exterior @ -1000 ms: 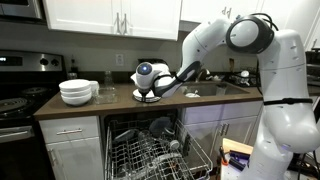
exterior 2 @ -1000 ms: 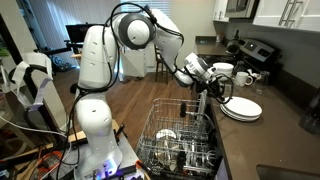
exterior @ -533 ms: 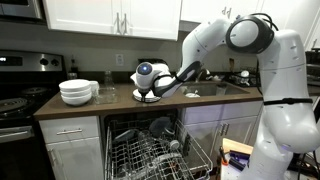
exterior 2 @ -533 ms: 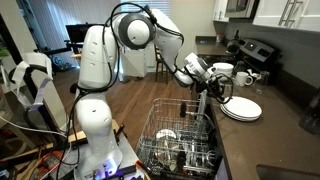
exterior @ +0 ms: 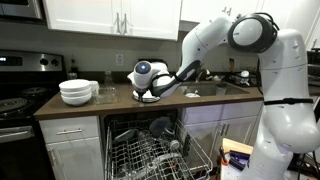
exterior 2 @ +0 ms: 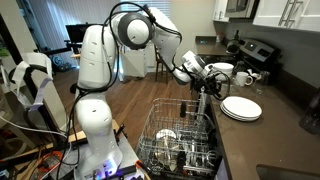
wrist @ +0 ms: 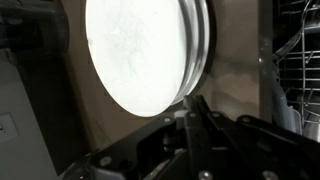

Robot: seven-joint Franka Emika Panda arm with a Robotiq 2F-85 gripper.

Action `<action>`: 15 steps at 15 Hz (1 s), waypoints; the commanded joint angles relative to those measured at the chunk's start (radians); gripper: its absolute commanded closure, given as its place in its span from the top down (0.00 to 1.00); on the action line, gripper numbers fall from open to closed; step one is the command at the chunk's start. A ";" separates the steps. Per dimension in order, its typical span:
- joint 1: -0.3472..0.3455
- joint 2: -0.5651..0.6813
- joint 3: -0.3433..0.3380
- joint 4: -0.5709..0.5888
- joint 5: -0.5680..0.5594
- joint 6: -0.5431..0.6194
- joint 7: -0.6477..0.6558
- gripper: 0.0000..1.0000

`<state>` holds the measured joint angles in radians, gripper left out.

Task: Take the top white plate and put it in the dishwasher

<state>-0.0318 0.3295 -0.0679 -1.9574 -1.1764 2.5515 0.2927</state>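
Observation:
Next, my gripper opens, because its fingers are shut just outside the top white plate's near rim point(wrist: 170, 104). It should then reach further over the plate's edge point(wrist: 180, 86) and close around it.
The top white plate point(wrist: 140, 50) lies on a stack of like plates on the counter point(exterior 2: 241, 106). It fills the upper wrist view, with the lower rims showing at its right. My gripper point(wrist: 190, 103) is shut, fingers pressed together, the tips right at the plate's near rim; no plate shows between them. In an exterior view the gripper point(exterior 2: 214, 88) hangs just off the stack's edge. From the opposite side the gripper point(exterior: 152, 92) hides most of the stack. The dishwasher point(exterior: 150, 150) stands open below the counter with its wire rack point(exterior 2: 180, 140) pulled out.
Stacked white bowls point(exterior: 77, 92) and glasses point(exterior: 106, 92) sit further along the counter, beside a stove point(exterior: 15, 105). The sink point(exterior: 225, 90) is on the other side of the plates from the bowls. The rack holds several dishes point(exterior 2: 168, 135). Upper cabinets point(exterior: 110, 15) hang above the counter.
The shut gripper has drawn slightly up and back from the plate stack. The plates have stayed where they were.

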 commanded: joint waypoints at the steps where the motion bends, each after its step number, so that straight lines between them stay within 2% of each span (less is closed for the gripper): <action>1: 0.003 -0.023 0.008 -0.017 0.017 0.005 -0.038 0.05; 2: 0.002 -0.020 0.008 -0.015 0.015 0.008 -0.038 0.06; 3: -0.003 -0.017 0.007 -0.015 0.012 0.023 -0.043 0.31; 4: -0.007 -0.015 0.005 -0.015 0.005 0.044 -0.045 0.31; 7: -0.017 -0.012 -0.001 -0.013 0.003 0.084 -0.061 0.48; 8: -0.019 -0.011 -0.003 -0.012 0.004 0.095 -0.067 0.49; 12: -0.024 -0.008 -0.017 -0.009 0.009 0.114 -0.090 0.35; 13: -0.025 -0.008 -0.020 -0.008 0.011 0.113 -0.095 0.25; 15: -0.025 -0.007 -0.025 -0.007 0.012 0.107 -0.099 0.23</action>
<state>-0.0409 0.3287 -0.0915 -1.9575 -1.1762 2.6356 0.2400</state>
